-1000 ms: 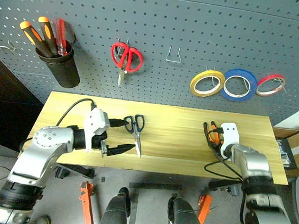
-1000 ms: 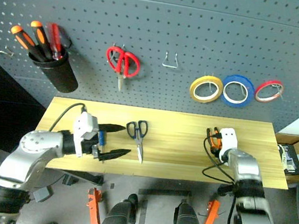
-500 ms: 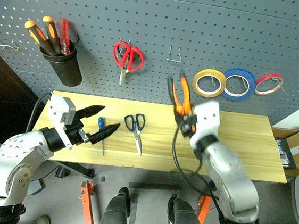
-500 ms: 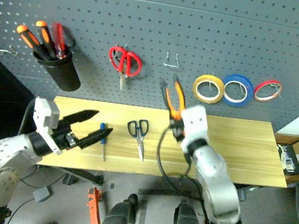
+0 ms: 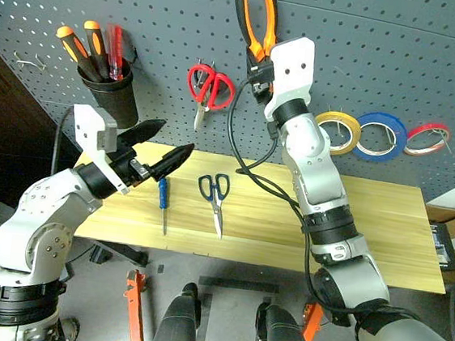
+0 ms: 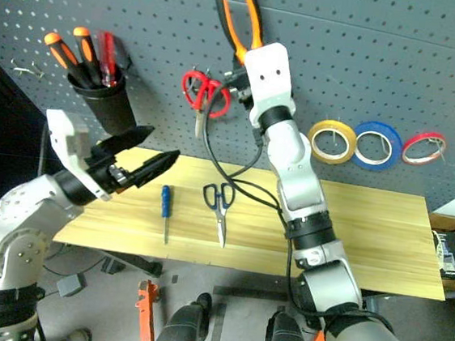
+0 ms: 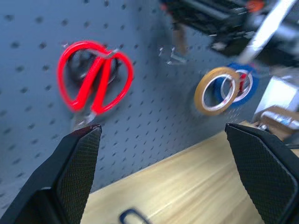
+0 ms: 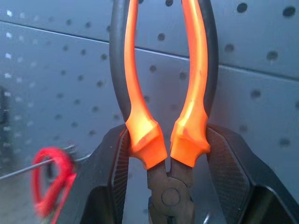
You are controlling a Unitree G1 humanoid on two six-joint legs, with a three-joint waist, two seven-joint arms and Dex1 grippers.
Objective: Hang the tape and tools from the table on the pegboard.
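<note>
The pliers' nose [image 7: 179, 39] is pointing down above the empty hook [image 7: 173, 57], so my right gripper should keep bringing the pliers down until the hook holds their orange handles, then let go.
My right gripper [image 5: 260, 63] is shut on the orange-and-black pliers [image 5: 256, 15] just above their joint. It holds them high against the pegboard [image 5: 402, 58] with the handles pointing up. In the right wrist view the fingers [image 8: 112, 172] clamp the pliers [image 8: 140, 116] from both sides. My left gripper [image 5: 177, 135] hovers open and empty above the left end of the table [image 5: 368, 226]. Below it lies the blue-handled screwdriver [image 5: 163, 190], and the dark-looped scissors [image 5: 215, 194] lie to its right. The yellow tape [image 5: 337, 132] hangs on the pegboard.
Red scissors [image 5: 212, 87] hang just left of the raised pliers. A black cup [image 5: 109, 97] with orange screwdrivers hangs further left. Blue [image 5: 382, 132] and red [image 5: 428, 136] tape rings hang right of the yellow one. A bare hook [image 7: 173, 56] sits between the red scissors and the tapes.
My right arm swung up and to the left, lifting the pliers from the table's right side to the pegboard. My left gripper rose off the table, still open.
</note>
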